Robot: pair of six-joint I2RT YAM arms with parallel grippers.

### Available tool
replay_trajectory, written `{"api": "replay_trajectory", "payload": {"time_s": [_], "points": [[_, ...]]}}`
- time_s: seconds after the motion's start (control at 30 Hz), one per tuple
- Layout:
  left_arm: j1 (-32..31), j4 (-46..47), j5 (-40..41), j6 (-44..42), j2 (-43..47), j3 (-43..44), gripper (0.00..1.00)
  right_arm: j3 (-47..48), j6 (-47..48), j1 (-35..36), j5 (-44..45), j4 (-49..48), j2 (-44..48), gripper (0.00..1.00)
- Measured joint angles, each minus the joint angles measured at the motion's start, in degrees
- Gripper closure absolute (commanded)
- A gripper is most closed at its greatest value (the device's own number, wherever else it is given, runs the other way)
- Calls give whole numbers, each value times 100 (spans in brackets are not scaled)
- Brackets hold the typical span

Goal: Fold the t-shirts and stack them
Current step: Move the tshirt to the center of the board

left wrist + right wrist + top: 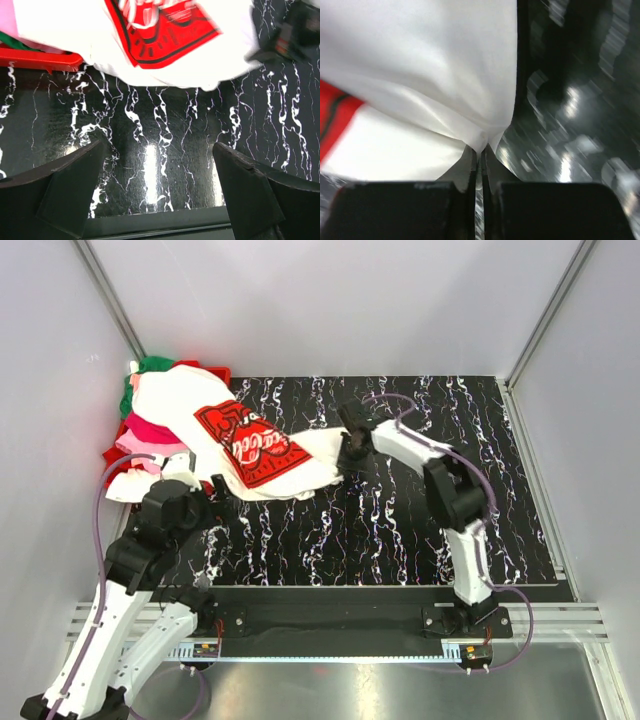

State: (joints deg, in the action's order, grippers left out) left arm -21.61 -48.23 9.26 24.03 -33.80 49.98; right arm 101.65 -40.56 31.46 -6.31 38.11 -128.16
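Note:
My right gripper should pull the white t-shirt clear before my left gripper goes to its near edge (282,494), as the t-shirt still lies across the red bin's pile (163,406).
A large white t-shirt (190,405) with a red-and-white print (250,445) spills from the pile at the far left out over the black marbled table (400,530). My right gripper (350,448) is shut on the shirt's right edge; in the right wrist view the jaws (481,150) pinch a fold of white cloth (435,75). My left gripper (210,483) stands open near the shirt's lower edge. In the left wrist view the left gripper (157,150) has only bare table between its fingers, and the shirt (200,60) lies beyond them. Magenta, pink and green shirts (140,430) lie under the white one.
A red plastic bin (40,57) holds the pile at the table's far left corner. Grey walls enclose the table on three sides. A metal rail (330,625) runs along the near edge, where both arm bases are bolted.

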Motion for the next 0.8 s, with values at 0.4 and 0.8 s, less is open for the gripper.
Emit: {"api": "replay_trajectory", "payload": {"time_s": [0.4,0.8], "points": [[0,-164,-4,289,-326,667,15,-3536,452,-1318,1952,1137,6186,0],[-667,398,-647,1193,-1113,-575,11,-4181,494,-1434,2175,1670,5643,0]]}}
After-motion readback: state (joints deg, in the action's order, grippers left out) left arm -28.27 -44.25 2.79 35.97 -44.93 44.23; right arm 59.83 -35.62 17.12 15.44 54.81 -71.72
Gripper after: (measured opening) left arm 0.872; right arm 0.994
